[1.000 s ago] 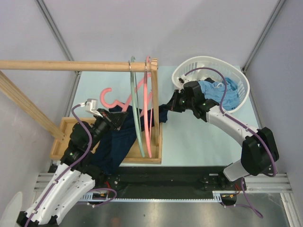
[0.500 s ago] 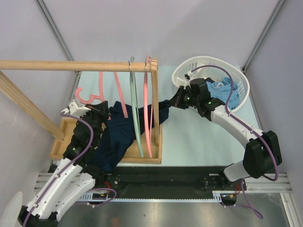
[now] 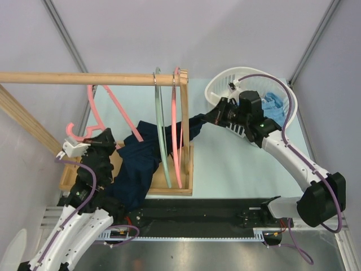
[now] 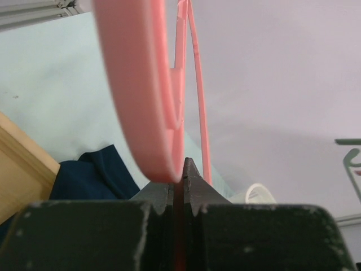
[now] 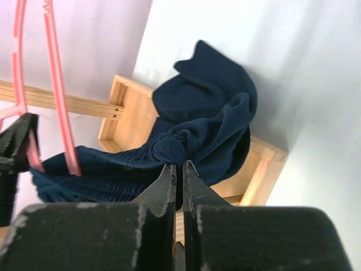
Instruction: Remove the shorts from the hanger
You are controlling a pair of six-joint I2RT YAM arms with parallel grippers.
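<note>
The pink hanger's arm (image 3: 139,136) points at a slant into the shorts. My left gripper should turn the hanger upright while my right gripper pulls the shorts toward the basket (image 3: 221,89).
Dark navy shorts (image 3: 141,161) drape over the wooden base and stretch right in a taut strip to my right gripper (image 3: 214,117), which is shut on a bunched fold of them (image 5: 197,124). My left gripper (image 3: 101,141) is shut on a pink hanger (image 3: 107,101), held tilted to the left of the shorts. One arm of the hanger reaches down to the shorts' left edge. In the left wrist view the hanger (image 4: 141,84) rises from the closed gripper (image 4: 179,169). In the right wrist view the closed gripper (image 5: 179,166) pinches the cloth, with the pink hanger (image 5: 56,84) at the left.
A wooden rail (image 3: 73,78) carries a green hanger (image 3: 159,130) and a second pink hanger (image 3: 177,130). Its wooden base frame (image 3: 169,191) lies under the shorts. A white basket (image 3: 225,84) at the back right holds light blue shorts (image 3: 274,105).
My left gripper has drawn the pink hanger left and slightly forward, away from the shorts. My right gripper has raised its fold of shorts, stretching the cloth.
</note>
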